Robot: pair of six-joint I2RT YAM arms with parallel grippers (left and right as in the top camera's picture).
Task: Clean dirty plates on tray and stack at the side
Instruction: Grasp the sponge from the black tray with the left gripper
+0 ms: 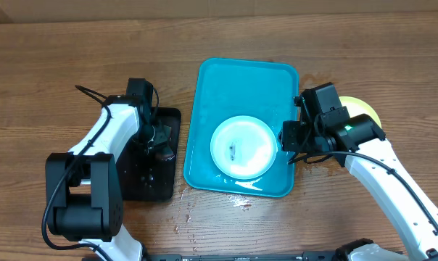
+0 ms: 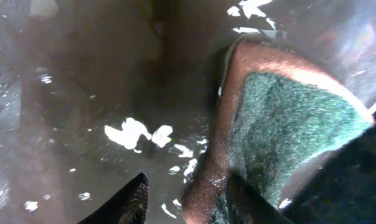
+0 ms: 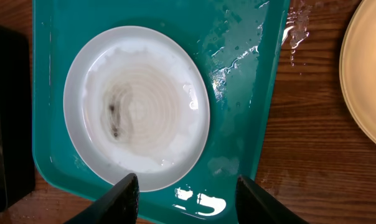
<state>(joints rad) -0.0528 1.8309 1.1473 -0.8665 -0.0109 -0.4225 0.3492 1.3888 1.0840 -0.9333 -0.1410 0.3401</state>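
Observation:
Next, my left gripper moves over and closes across the sponge's green body (image 2: 263,146) before it wipes the plate, because its open fingers are only around the sponge's brown edge (image 2: 208,186).
A pale blue-white plate (image 1: 243,147) lies in the turquoise tray (image 1: 241,80), with dark smears and a wet film at its centre (image 3: 136,106). My right gripper (image 1: 290,145) hovers over the tray's right front part, open and empty (image 3: 188,202), its fingertips just past the plate's near rim. A pale yellow-green plate (image 1: 365,109) lies on the table right of the tray, partly hidden by my right arm; it also shows in the right wrist view (image 3: 368,74). My left gripper (image 1: 155,145) is low in the black tray, open (image 2: 188,202), one edge of a green-and-orange sponge (image 2: 281,118) between its fingers.
The black tray (image 1: 172,116) stands left of the turquoise tray and is wet inside (image 2: 82,93). Water drops (image 1: 237,201) lie on the wooden table in front of the turquoise tray. Water also pools on the tray floor (image 3: 238,56).

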